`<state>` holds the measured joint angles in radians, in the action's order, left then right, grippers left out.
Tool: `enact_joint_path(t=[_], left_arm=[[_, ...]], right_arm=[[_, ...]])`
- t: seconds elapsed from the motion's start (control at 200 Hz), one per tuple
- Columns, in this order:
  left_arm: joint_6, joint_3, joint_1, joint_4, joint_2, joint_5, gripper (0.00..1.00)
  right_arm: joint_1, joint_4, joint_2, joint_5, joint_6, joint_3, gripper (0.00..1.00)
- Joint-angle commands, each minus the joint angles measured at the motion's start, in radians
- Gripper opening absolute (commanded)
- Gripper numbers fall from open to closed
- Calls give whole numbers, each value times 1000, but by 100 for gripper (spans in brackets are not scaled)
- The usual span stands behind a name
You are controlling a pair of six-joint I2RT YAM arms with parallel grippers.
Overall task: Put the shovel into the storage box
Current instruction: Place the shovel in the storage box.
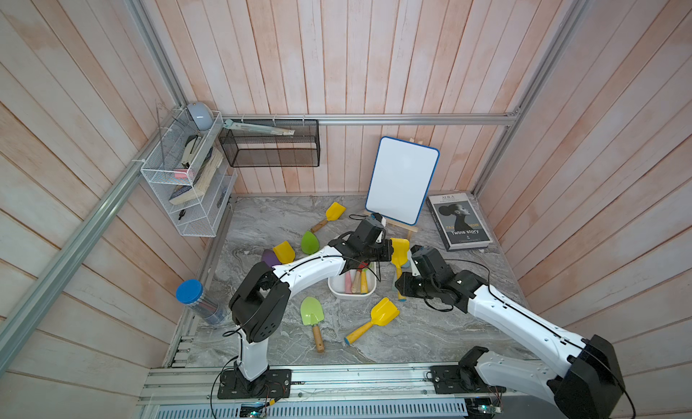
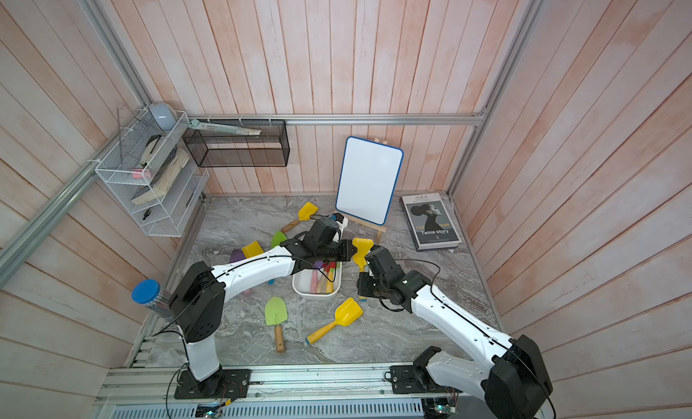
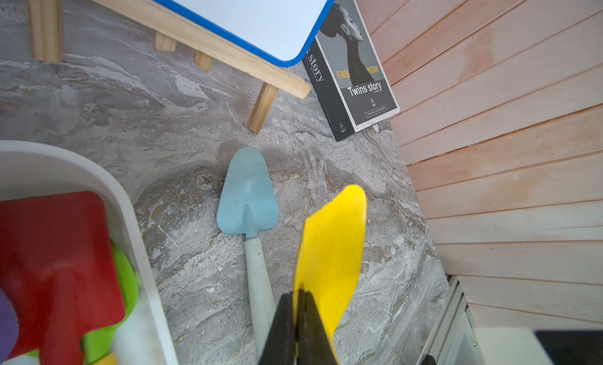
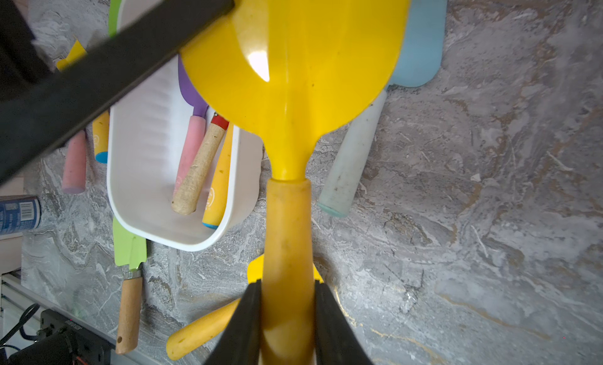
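Note:
The yellow shovel's blade and handle are held in my closed grippers, so my right gripper should open before my left gripper takes the shovel into the storage box.
A yellow shovel hangs above the table just right of the storage box. My right gripper is shut on its orange-yellow handle. My left gripper is shut on the edge of its yellow blade. One of the left gripper's black fingers crosses the right wrist view onto the blade. The white tub holds several shovels, among them a red one. A light blue shovel lies on the table under the held one.
Loose shovels lie around: a green one, a yellow one in front, another yellow one at the back. A whiteboard on an easel and a book stand behind. A blue-lidded jar, mesh basket and wire rack are at left.

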<state>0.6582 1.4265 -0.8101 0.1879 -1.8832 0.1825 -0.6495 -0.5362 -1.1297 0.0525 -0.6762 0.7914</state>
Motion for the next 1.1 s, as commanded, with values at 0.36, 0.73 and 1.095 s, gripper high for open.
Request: enact_joint_path(t=[0.36,0.73,1.095], left_arm=[[-79,97,21,100,23,-48,0],[-131,68,101,154,95,-78,0],[-316,19,190,245,141,-134,0]], right_arm=[[-5,-6,68,1,30,36,49],[-2,-4,130,0,30,-5,54],[8,4,139,7,32,-30,54]])
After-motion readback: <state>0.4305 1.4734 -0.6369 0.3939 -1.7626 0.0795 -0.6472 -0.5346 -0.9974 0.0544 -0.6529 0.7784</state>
